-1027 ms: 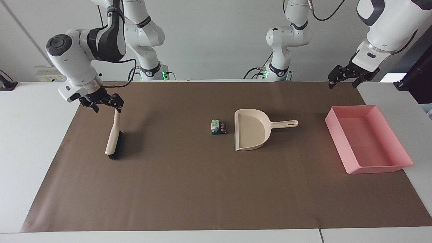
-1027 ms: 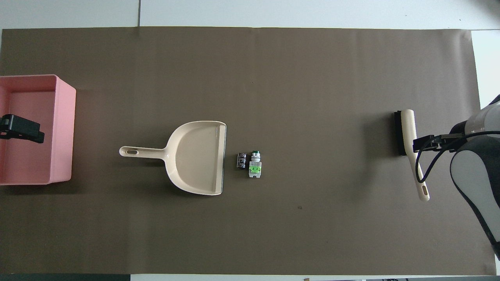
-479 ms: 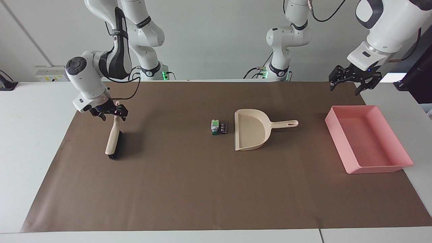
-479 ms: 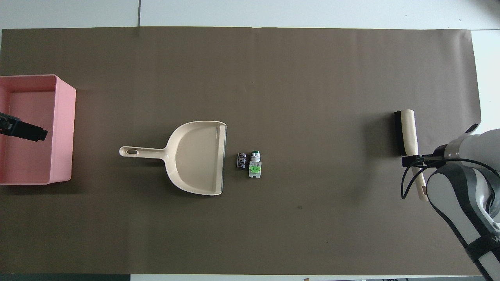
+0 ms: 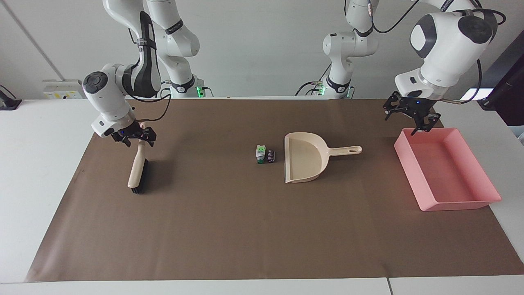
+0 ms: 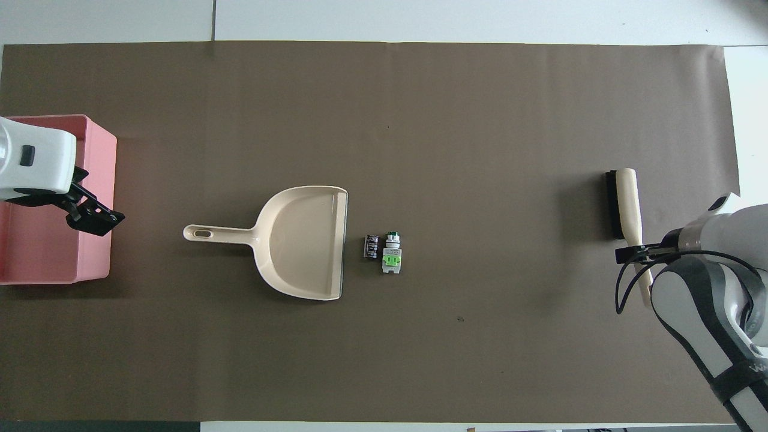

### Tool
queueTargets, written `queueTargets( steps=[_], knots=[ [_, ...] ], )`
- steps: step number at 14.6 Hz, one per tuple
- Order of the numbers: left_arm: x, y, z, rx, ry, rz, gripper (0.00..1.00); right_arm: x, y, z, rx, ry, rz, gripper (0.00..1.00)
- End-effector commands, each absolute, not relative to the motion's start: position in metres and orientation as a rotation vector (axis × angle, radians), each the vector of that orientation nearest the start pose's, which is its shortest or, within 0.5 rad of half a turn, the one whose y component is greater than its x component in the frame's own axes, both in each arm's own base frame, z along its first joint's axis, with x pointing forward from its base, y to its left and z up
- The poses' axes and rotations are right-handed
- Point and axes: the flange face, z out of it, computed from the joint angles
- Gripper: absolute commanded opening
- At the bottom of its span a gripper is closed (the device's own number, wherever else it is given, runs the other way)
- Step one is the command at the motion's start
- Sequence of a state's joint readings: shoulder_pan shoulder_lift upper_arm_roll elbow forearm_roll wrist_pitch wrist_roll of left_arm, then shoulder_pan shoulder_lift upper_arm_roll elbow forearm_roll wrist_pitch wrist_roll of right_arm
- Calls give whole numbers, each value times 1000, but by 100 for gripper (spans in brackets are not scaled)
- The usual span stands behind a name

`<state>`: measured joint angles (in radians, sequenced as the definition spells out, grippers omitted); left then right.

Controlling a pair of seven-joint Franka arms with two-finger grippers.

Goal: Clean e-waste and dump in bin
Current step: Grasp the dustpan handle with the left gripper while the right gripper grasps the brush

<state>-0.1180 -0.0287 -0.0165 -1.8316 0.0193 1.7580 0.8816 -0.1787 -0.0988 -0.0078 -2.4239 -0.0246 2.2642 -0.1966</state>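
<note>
My left gripper should hold the dustpan's handle [image 6: 217, 234] before my right gripper sweeps, because the dustpan is lying loose with the e-waste just off its opening [image 6: 341, 243].
The e-waste lies mid-mat as two small parts side by side: a white-and-green one [image 5: 259, 154] [image 6: 392, 255] and a black one [image 5: 270, 155] [image 6: 372, 246], just off the mouth of the beige dustpan [image 5: 305, 157] [image 6: 303, 240]. The pink bin [image 5: 446, 172] [image 6: 96, 252] sits at the left arm's end of the table. My left gripper [image 5: 403, 121] [image 6: 96, 221] hangs open over the bin's wall on the dustpan's side, holding nothing. My right gripper [image 5: 138, 141] [image 6: 629, 253] is low at the brush [image 5: 137, 168] [image 6: 624, 204], open, a finger on each side of its handle.
A brown mat [image 5: 229, 229] covers most of the white table. The brush lies on it at the right arm's end, bristles down. The dustpan's handle [image 5: 348, 150] points toward the bin.
My right gripper came down onto the brush handle. My left gripper came down a little and shifted slightly over the bin. Brush, dustpan and e-waste have not moved.
</note>
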Motion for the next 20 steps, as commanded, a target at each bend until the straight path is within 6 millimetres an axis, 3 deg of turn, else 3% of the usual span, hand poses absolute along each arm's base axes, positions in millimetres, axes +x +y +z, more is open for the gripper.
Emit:
queueTargets(
  steps=[1,3,4,8,11,15,20],
  knots=[
    [535,-108,491,-2581,1759,75,94,453,-91,343,-3146,-71,71,45],
    [533,-126,472,-2420,1854,58,93,453,-90,343,-3147,-25,78,5],
    [532,-144,452,-2327,1905,83,93,453,-86,343,-3148,13,83,0],
    [525,-172,407,-2172,1994,172,91,456,-78,347,-3146,23,119,0],
    [509,-187,381,-2076,2033,203,90,474,-73,381,-3143,67,176,0],
    [489,-200,354,-2044,2036,254,88,484,4,418,-3165,124,224,0],
    [476,-219,336,-2051,2028,280,81,464,120,421,-3207,176,224,0]
  ],
)
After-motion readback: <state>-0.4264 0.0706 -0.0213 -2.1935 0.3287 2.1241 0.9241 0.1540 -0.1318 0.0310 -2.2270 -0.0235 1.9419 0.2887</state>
